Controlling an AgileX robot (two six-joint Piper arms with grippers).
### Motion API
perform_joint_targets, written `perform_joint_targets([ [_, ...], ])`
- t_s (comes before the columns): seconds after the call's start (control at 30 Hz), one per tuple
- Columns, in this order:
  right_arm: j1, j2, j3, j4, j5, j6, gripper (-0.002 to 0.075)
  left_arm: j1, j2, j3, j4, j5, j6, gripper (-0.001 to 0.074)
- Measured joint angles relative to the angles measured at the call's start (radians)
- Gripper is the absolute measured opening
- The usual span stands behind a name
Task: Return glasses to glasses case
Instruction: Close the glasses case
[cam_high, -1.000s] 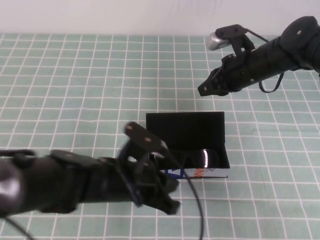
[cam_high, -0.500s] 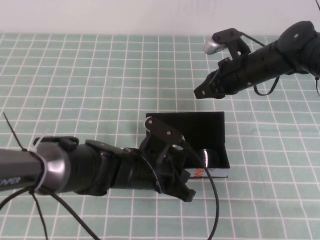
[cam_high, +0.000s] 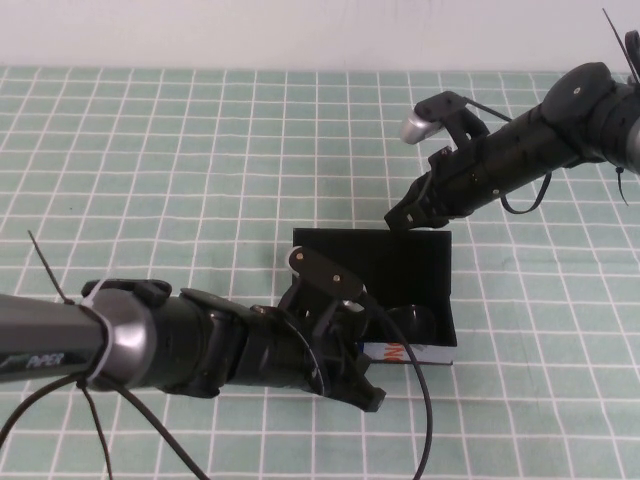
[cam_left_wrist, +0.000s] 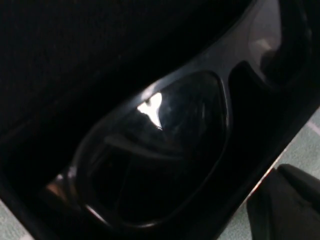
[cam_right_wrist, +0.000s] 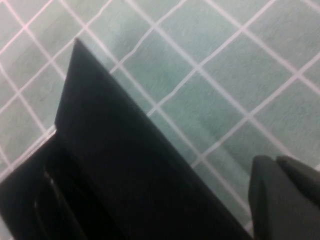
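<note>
My right gripper sits behind the glasses (cam_high: 411, 322) case's upright black flap (cam_high: 368, 248), so it should push the flap forward over the glasses while my left gripper braces the case's front edge.
The glasses case (cam_high: 400, 258) stands open mid-table, its black flap upright at the back and its white printed edge at the front. The black glasses (cam_high: 412, 322) lie inside it; in the left wrist view a dark lens (cam_left_wrist: 160, 165) fills the case (cam_left_wrist: 75, 60). My left gripper (cam_high: 368, 393) is shut and empty, low at the case's front edge, just outside it (cam_left_wrist: 282, 205). My right gripper (cam_high: 398, 214) is shut and hovers at the flap's top back edge. In the right wrist view it (cam_right_wrist: 280, 200) sits beside the flap (cam_right_wrist: 115, 150).
The table is covered by a green mat with a white grid (cam_high: 150, 180), and a pale wall (cam_high: 300, 30) runs along the back. My left arm and its cable (cam_high: 425, 400) cross the near side in front of the case.
My left arm has pushed right along the case's front and settled lower. My right gripper has come down and left to the flap's top edge. The glint on the glasses is gone.
</note>
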Motion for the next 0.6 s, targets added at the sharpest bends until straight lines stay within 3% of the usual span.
perform_joint_targets([
  [0.6, -0.002, -0.002, -0.107, 0.126, 0.246, -0.050, -0.0013, -0.006, 0.002, -0.004, 0.000, -0.027, 0.000, -0.0002],
])
